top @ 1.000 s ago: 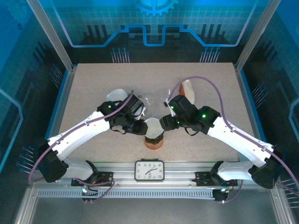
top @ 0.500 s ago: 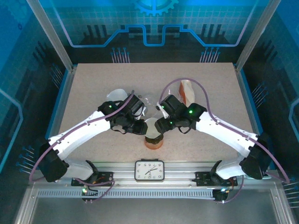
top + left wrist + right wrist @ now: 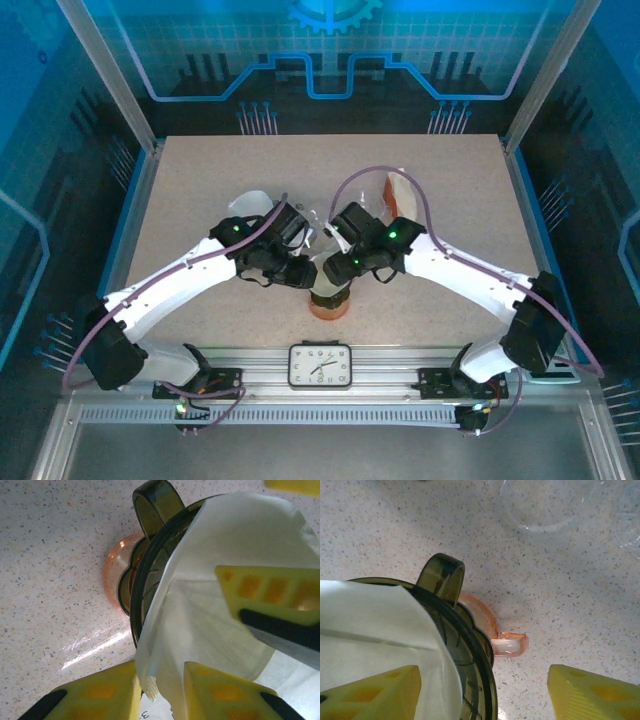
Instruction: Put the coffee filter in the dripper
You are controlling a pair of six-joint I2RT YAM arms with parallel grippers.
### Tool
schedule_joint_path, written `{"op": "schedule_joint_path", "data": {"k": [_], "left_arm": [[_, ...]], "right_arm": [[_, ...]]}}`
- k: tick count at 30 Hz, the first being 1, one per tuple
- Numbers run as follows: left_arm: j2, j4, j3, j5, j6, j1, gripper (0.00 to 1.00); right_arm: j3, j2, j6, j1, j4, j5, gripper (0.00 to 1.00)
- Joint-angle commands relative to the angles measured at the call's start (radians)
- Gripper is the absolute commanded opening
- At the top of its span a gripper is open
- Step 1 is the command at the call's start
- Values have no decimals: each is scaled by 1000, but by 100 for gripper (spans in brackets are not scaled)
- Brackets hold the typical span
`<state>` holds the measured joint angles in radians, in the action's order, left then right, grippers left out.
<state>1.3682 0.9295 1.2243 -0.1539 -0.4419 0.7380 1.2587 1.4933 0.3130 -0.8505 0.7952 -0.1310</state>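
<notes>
My left gripper is pinching a folded edge of the filter [image 3: 149, 672] over the dripper's rim, so it should open and then clamp the filter's side [image 3: 140, 625] tight against the dripper's rim.
The white paper coffee filter [image 3: 225, 540] [image 3: 370, 625] sits partly inside the dark dripper [image 3: 150, 575] [image 3: 442, 575]. The dripper stands on an orange cup [image 3: 330, 308] [image 3: 510, 644] near the table's front edge. My left gripper [image 3: 162, 690] [image 3: 303, 272] is slightly open around a folded edge of the filter at the dripper's rim. My right gripper [image 3: 482, 700] [image 3: 335, 270] is open and straddles the rim. One of its fingers [image 3: 270, 590] is inside the filter and the other is outside, above the table. From above, the two grippers hide most of the filter.
Clear glass vessels [image 3: 545, 505] [image 3: 318, 215] lie just behind the dripper. A white object [image 3: 248, 204] sits behind my left arm and an orange-and-white one [image 3: 400, 190] behind my right. A clock [image 3: 320, 365] is mounted on the front rail.
My right arm has swung left, bringing its gripper over the dripper and the filter. The left gripper has kept its place, with its fingers slightly apart around the filter's edge.
</notes>
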Motion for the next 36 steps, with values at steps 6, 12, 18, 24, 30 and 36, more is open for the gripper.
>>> {"op": "schedule_joint_path", "data": {"k": [6,12,18,24,30,36], "left_arm": [[-9,-17,-17,-4,8,5,29],[-8,-20,-20,-6,6,5,29],[-18,-32,-29,-7,-6,4,33],[-81,-84,-78,-7,-21,4,46],[-199,-176,-158,5,-43,-15,54],[-273,-287,-226,-34,-68,-43,65]], "right_arm": [[47,81,-28,-38,25,-53,69],[40,101,-31,-44,23,-74,69],[24,125,-19,-47,6,-75,69],[15,136,-8,-47,-2,-79,69],[12,141,1,-47,4,-83,69],[8,140,8,-48,12,-87,69]]}}
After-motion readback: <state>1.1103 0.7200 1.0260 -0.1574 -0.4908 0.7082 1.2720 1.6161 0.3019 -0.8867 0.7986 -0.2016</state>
